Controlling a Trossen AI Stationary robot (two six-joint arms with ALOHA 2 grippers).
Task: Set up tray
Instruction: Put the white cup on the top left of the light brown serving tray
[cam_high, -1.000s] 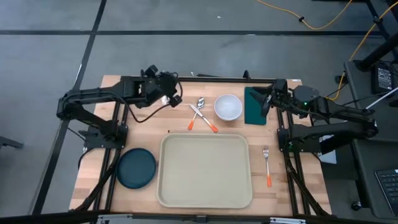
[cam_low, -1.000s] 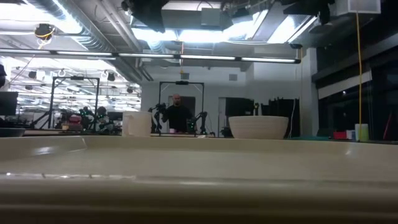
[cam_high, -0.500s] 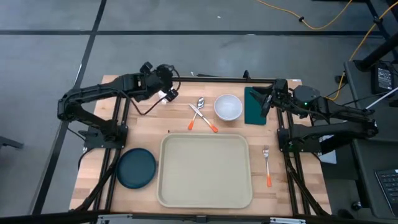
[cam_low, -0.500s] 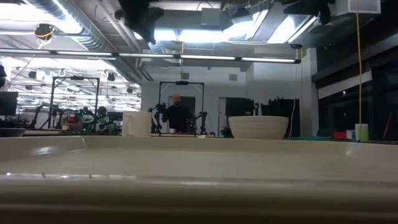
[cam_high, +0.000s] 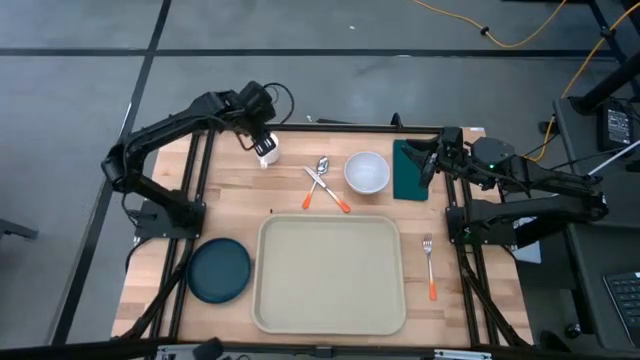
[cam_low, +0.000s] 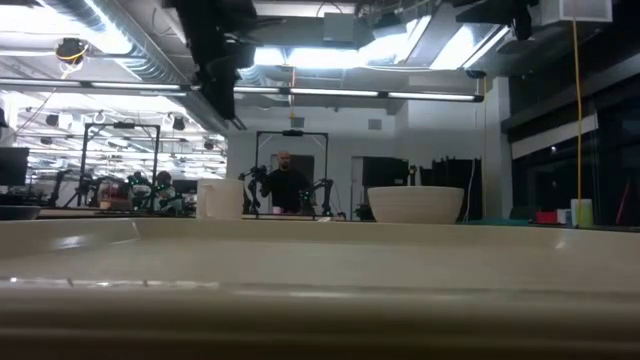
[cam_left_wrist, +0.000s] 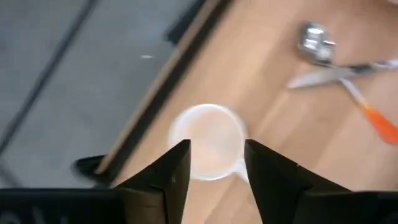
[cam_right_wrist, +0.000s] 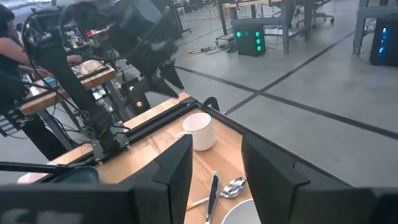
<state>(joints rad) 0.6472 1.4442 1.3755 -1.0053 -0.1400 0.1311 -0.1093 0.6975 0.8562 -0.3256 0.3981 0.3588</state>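
Note:
The white mug (cam_high: 269, 154) stands upright under my left gripper, its opening open. I should keep moving down until the fingers straddle the mug's rim (cam_left_wrist: 240, 159) beside its handle.
The beige tray (cam_high: 330, 275) lies flat on the table near its front edge. A white mug (cam_high: 267, 156) stands upright at the far left; the low view shows the mug (cam_low: 220, 198) too. My left gripper (cam_high: 262, 140) hangs open above it, pointing steeply down. In the left wrist view its fingers (cam_left_wrist: 177, 169) frame the mug's mouth (cam_left_wrist: 208, 142) without touching. My right gripper (cam_right_wrist: 214, 168) waits open over the dark green napkin (cam_high: 408, 170) at the far right, with nothing between its fingers.
A white bowl (cam_high: 367, 172) stands beside the napkin. A spoon and a knife with orange handles (cam_high: 322, 182) lie crossed behind the tray, and a fork (cam_high: 429, 266) lies to its right. A dark blue plate (cam_high: 220, 270) sits left of the tray.
My left arm has swung toward the table's far edge. Its gripper has tipped from nearly level to steeply downward, has come down a little, and now hangs over the mug. The mug and the other things have stayed where they were.

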